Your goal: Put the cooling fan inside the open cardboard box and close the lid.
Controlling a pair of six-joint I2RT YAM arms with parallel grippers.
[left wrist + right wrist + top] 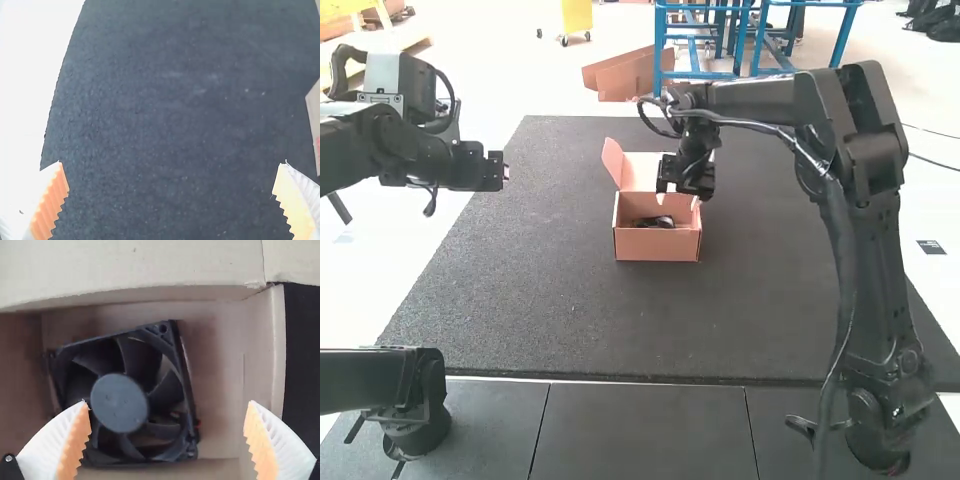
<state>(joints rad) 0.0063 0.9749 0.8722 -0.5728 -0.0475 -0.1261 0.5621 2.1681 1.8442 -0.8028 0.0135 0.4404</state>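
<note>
The lid (641,171) will swing up and forward over the fan when I fold it, because it tilts back from a crease (640,192) along the box's back edge.
An open cardboard box (658,240) stands on the dark mat, its lid flap (613,163) raised at the back left. The black cooling fan (656,222) lies inside it, flat on the box floor (215,390), with its hub (119,403) facing up. My right gripper (685,185) hangs just above the box's far right rim, open, its white ribbed fingers (265,440) spread over the fan (125,407) with nothing between them. My left gripper (500,170) is off to the left above the mat, open, its orange pads (50,202) wide apart over bare mat.
The dark mat (550,270) covers the table's middle, with a pale floor strip (30,75) along its left side. A box edge (315,125) shows at the side of the left wrist view. Brown cardboard pieces (620,72) lie beyond the mat.
</note>
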